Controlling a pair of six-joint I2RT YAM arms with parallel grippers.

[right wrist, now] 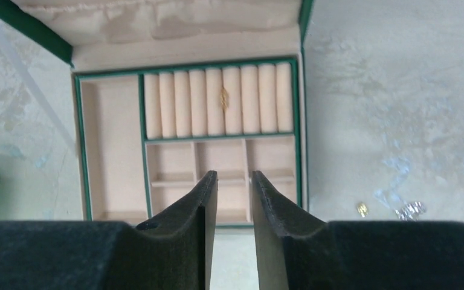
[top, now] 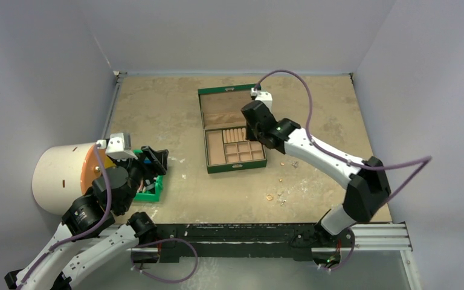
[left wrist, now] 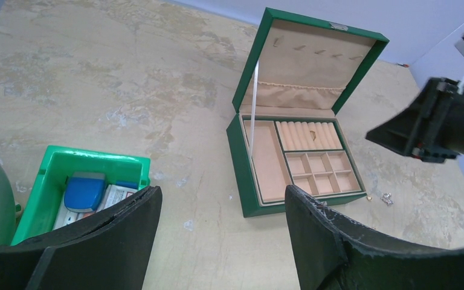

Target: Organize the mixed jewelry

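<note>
My right gripper should go next toward the ring's rim (top: pixel 272 197) until its empty fingers close on it, because the gold ring (top: pixel 269 197) is clear of the silver piece.
The green box (top: pixel 207 130) lies open mid-table, its tan trays showing. One gold ring (right wrist: pixel 223 98) sits between the cushion rolls, also visible as a gold ring (left wrist: pixel 315 140) in the left wrist view. My right gripper (right wrist: pixel 234 176) hovers over the box's small compartments, open by a narrow gap with nothing between its fingers. Loose jewelry lies on the table right of the box: a gold piece (right wrist: pixel 362 209), a silver piece (right wrist: pixel 411 210) and a copper ring (top: pixel 270 197). My left gripper (left wrist: pixel 223 196) is wide open and empty, by the green bin.
A small green plastic bin (left wrist: pixel 54 169) holding a blue item and other things stands at the left, under my left arm. A white cylinder with an orange face (top: pixel 60 178) lies at the far left. Grey walls enclose the table on three sides.
</note>
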